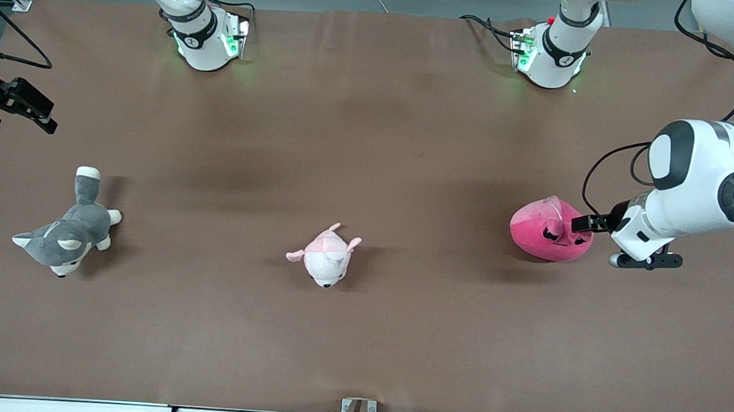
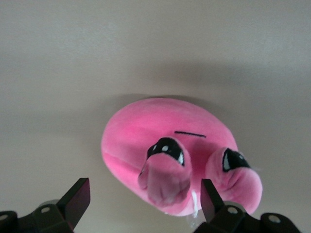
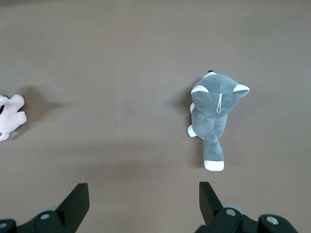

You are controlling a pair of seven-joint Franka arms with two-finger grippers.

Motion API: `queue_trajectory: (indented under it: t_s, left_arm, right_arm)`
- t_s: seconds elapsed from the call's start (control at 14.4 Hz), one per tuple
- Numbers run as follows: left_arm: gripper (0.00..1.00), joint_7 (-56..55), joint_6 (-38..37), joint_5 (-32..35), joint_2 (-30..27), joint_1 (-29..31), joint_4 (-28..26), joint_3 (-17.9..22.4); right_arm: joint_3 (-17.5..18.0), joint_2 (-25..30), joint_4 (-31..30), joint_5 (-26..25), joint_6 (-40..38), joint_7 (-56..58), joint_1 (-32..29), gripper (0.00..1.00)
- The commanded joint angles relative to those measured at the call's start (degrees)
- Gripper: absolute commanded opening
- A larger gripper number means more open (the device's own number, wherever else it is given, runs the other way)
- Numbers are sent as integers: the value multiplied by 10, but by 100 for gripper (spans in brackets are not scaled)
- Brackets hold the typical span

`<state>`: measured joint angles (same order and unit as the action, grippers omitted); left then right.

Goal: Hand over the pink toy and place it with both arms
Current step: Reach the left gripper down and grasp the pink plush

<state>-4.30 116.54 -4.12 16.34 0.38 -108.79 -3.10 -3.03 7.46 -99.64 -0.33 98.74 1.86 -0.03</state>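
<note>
The pink toy (image 1: 545, 226) is out of my right gripper's reach, so next my left gripper carries it by one bump to the middle of the table before my right gripper takes the other bump (image 2: 235, 180).
The pink toy (image 1: 540, 232) is a round magenta plush with black eyes, lying on the brown table (image 1: 371, 136) toward the left arm's end. My left gripper (image 1: 579, 224) is low beside it and open. In the left wrist view the toy (image 2: 155, 136) fills the middle, and its small pink bump lies between the spread fingers of the left gripper (image 2: 145, 189) without being clamped. My right gripper (image 1: 41, 113) waits open and empty over the table at the right arm's end. It also shows open in the right wrist view (image 3: 143, 194).
A grey-and-white husky plush (image 1: 68, 239) lies toward the right arm's end and shows in the right wrist view (image 3: 214, 111). A small pale pink-and-white plush (image 1: 325, 261) lies mid-table and shows at the edge of the right wrist view (image 3: 9, 116).
</note>
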Motion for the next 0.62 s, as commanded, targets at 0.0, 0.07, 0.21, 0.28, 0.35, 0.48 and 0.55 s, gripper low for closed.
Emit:
queue_trajectory:
  t_s: [0.0,0.07,0.21,0.28,0.35,0.48,0.55]
  left_arm:
    - [82,-5,22,-12,12,-4,-2,-2]
    - [68,-6,24,-12,15,-4,-1,-2]
    - [44,-7,25,-12,19,-4,0,-3]
    - [30,-7,28,-12,20,-5,0,-3]
    - [16,-8,29,-12,20,-6,0,-2]
    - [0,-12,30,-11,20,-14,3,-2]
    - [0,-15,30,-11,19,-15,5,-2]
  right_arm:
    - [4,4,-4,-5,0,-2,-7,100]
    - [4,2,-4,-5,0,-1,-7,100]
    - [4,-6,-3,-5,-10,-1,-5,100]
    - [4,-10,-1,-4,-13,3,-7,100]
    - [4,-12,4,-4,-13,5,-8,100]
    - [4,-18,7,-4,-13,3,-3,100]
    - [4,-21,9,-5,-13,2,-1,100]
